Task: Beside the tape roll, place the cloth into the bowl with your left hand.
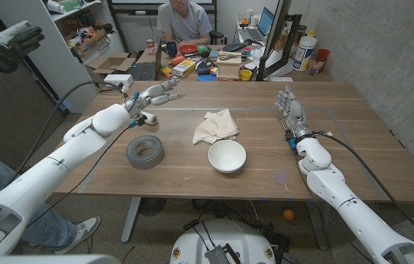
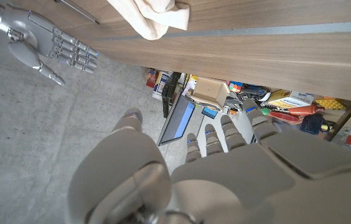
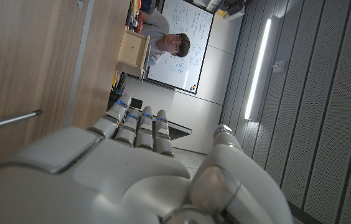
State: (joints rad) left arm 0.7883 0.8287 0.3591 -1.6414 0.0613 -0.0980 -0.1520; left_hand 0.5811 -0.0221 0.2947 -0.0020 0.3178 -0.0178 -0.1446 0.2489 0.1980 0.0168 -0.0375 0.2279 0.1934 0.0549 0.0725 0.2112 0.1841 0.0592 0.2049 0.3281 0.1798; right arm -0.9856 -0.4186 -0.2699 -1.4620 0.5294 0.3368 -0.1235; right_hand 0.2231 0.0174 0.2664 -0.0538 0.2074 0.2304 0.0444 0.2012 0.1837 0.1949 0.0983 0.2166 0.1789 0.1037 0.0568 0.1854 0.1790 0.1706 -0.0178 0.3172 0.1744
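The cloth's loose folds (image 1: 205,135) are spread wider than the bowl, so the beige cloth (image 1: 219,125) will hang over the bowl's rim when I put it in.
A crumpled beige cloth (image 1: 216,125) lies on the wooden table (image 1: 339,165), just behind a white bowl (image 1: 227,155). A grey tape roll (image 1: 144,152) sits left of the bowl. My left hand (image 1: 157,94) hovers over the table's far left part, behind the tape roll and left of the cloth, fingers spread and holding nothing. Its wrist view shows the left hand (image 2: 225,162) from behind, the cloth (image 2: 154,15) and my right hand (image 2: 48,43). My right hand (image 1: 293,111) stands on its edge at the right side, fingers extended, empty; the right hand (image 3: 132,162) shows the same in its own wrist view.
A person sits behind the table at a cluttered desk (image 1: 207,62). Another person's gloved hand (image 1: 5,44) reaches in at the upper left. A white box (image 1: 117,79) lies off the table's far left corner. Cables trail from both arms.
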